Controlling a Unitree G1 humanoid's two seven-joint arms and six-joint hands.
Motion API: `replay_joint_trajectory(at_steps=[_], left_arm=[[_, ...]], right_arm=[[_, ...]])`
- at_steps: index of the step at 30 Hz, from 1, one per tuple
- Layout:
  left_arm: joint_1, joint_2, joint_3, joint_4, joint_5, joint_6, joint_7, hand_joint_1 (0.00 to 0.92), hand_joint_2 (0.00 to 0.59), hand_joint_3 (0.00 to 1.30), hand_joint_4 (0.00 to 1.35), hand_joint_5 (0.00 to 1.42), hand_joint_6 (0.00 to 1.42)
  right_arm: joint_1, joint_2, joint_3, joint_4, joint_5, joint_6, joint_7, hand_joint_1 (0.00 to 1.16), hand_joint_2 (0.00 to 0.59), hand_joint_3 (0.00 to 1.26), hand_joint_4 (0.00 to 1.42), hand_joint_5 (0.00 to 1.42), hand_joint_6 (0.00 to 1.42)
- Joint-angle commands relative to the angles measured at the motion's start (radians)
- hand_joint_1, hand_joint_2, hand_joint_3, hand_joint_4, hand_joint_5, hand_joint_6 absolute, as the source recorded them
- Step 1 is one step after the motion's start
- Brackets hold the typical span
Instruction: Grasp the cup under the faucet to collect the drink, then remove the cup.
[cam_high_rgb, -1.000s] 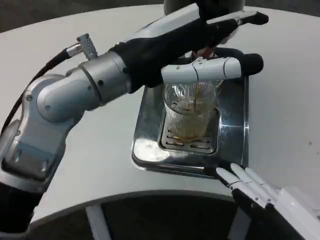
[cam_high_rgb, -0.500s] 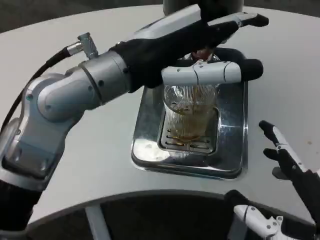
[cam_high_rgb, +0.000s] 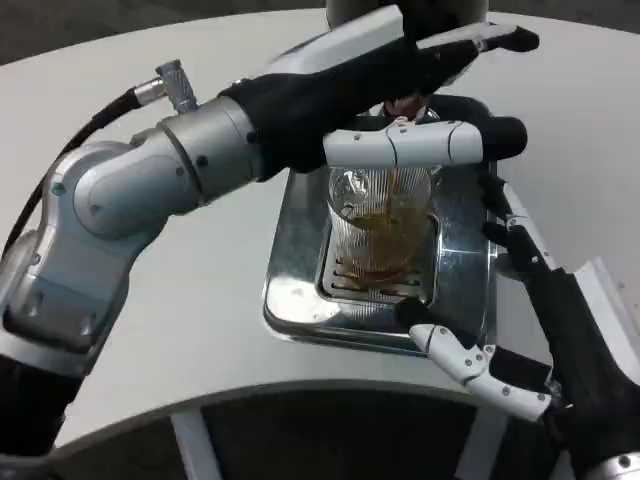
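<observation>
My gripper will keep the amber drink (cam_high_rgb: 385, 245) pooled low in the cup when it lifts the cup off the grate, because the cup's clear ribbed side (cam_high_rgb: 352, 194) shows above the drink.
A clear ribbed cup (cam_high_rgb: 383, 232) stands upright on the grate of the steel drip tray (cam_high_rgb: 300, 260), partly filled with amber drink. My left hand (cam_high_rgb: 420, 90) reaches over it at the back, fingers stretched across the faucet area above the cup's rim; whether it presses anything is hidden. My right hand (cam_high_rgb: 510, 320) is beside the tray's right edge, fingers spread apart, thumb low near the tray's front corner, holding nothing and a short way from the cup.
The dispenser body (cam_high_rgb: 405, 12) stands at the back edge of the tray. The white round table (cam_high_rgb: 180, 330) curves away in front, its edge close below the tray. My left forearm (cam_high_rgb: 150, 190) crosses the left half of the table.
My right hand has risen and moved in toward the tray's right side, fingers spread. The drink level in the cup has risen. The left hand stays put.
</observation>
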Motion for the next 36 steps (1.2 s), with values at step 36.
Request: replay_joint_trajectory(at_steps=[36], left_arm=[[-0.019, 0.023, 0.016, 0.104, 0.007, -0.027, -0.077, 0.000, 0.084, 0.10, 0.00, 0.00, 0.09]], right_arm=[[-0.300, -0.046, 0.032, 0.440, 0.111, -0.104, -0.278, 0.70, 0.231, 0.09, 0.11, 0.18, 0.21]])
